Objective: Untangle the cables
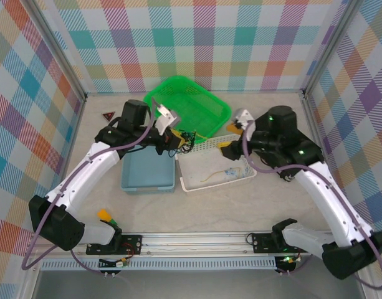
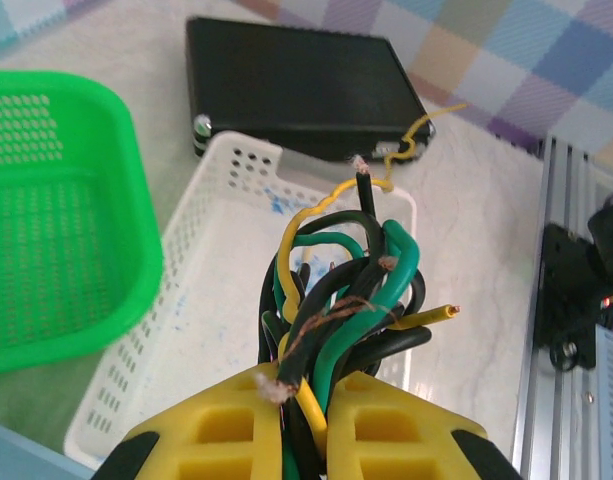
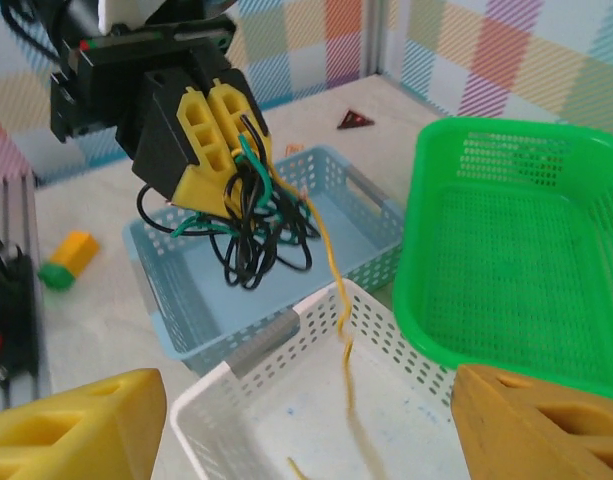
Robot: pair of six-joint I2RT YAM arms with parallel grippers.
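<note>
The yellow cable runs long and single out of the knotted bundle [image 1: 186,142], so it will slip free of the bundle when the robot pulls.
My left gripper [image 2: 308,385] is shut on the cables [image 2: 346,290], a knotted bundle of black, green and yellow strands lifted over the gap between the blue basket [image 3: 166,300] and the white basket [image 3: 286,400]. In the top view that gripper [image 1: 172,138] holds the cables [image 1: 186,137] just in front of the green basket. One yellow strand [image 3: 334,270] sticks out from the bundle through the air toward my right gripper, its end blurred in the right wrist view. My right gripper [image 3: 306,440] stands wide open over the white basket, with the strand passing between its fingers untouched. It sits right of the bundle [image 1: 228,138].
The green basket [image 1: 206,115] stands at the back, the blue basket [image 1: 131,180] and white basket [image 1: 206,185] side by side in front of it. A red triangle [image 1: 108,116] lies at the back left. A yellow-green block [image 1: 105,216] rests near the front rail [image 1: 197,240].
</note>
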